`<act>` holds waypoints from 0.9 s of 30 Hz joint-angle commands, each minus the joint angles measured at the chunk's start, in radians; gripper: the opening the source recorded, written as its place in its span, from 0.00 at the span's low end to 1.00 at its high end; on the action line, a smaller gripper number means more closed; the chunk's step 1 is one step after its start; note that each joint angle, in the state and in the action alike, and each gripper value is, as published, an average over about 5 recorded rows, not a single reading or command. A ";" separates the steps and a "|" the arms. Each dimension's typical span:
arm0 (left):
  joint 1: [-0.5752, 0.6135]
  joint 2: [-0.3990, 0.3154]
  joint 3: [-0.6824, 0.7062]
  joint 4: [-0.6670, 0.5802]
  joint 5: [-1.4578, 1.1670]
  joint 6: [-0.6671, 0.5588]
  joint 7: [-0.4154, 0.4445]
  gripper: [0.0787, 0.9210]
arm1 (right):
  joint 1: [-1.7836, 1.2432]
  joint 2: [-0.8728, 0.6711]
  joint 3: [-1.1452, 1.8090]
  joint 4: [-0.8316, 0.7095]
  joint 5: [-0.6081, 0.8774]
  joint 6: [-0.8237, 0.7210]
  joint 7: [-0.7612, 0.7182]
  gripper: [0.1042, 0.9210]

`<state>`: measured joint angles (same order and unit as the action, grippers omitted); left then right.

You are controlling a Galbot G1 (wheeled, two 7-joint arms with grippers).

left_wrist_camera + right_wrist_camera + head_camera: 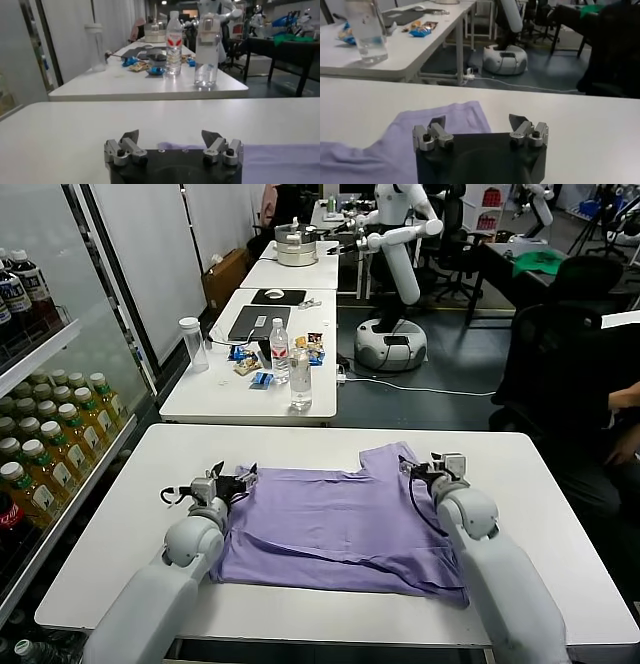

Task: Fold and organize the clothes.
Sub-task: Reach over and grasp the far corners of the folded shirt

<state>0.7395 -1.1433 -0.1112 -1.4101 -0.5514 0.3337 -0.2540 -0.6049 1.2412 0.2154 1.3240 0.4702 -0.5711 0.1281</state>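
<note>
I should ease in next over the sleeve until my right gripper's open fingers close on it, as the sleeve's end (400, 450) lies flat ahead of them.
The lavender-purple T-shirt (335, 524) lies spread on the white table (540, 484), with one sleeve pointing to the far side at the right and a crease along its near edge. My left gripper (237, 480) is open and empty, low over the shirt's far left corner. In the left wrist view the left gripper (170, 136) shows purple fabric (280, 156) below and beside it. My right gripper (425, 467) is open and empty at the sleeve on the far right. In the right wrist view the right gripper (478, 121) sits over the sleeve (457, 116).
A second white table (200, 399) stands behind with two water bottles (300, 377), a clear cup (193, 344), a laptop (260, 322) and snacks. A drinks shelf (50, 444) is at the left. Another robot (395, 284) and a dark chair (560, 354) stand beyond.
</note>
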 commanded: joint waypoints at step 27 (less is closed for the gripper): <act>0.008 -0.006 0.018 0.019 -0.120 0.074 0.008 0.47 | 0.151 0.101 -0.071 -0.336 0.024 -0.008 -0.036 0.50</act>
<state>0.7426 -1.1479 -0.0969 -1.3872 -0.6105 0.3950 -0.2492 -0.4597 1.3301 0.1527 1.0174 0.4858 -0.5716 0.0921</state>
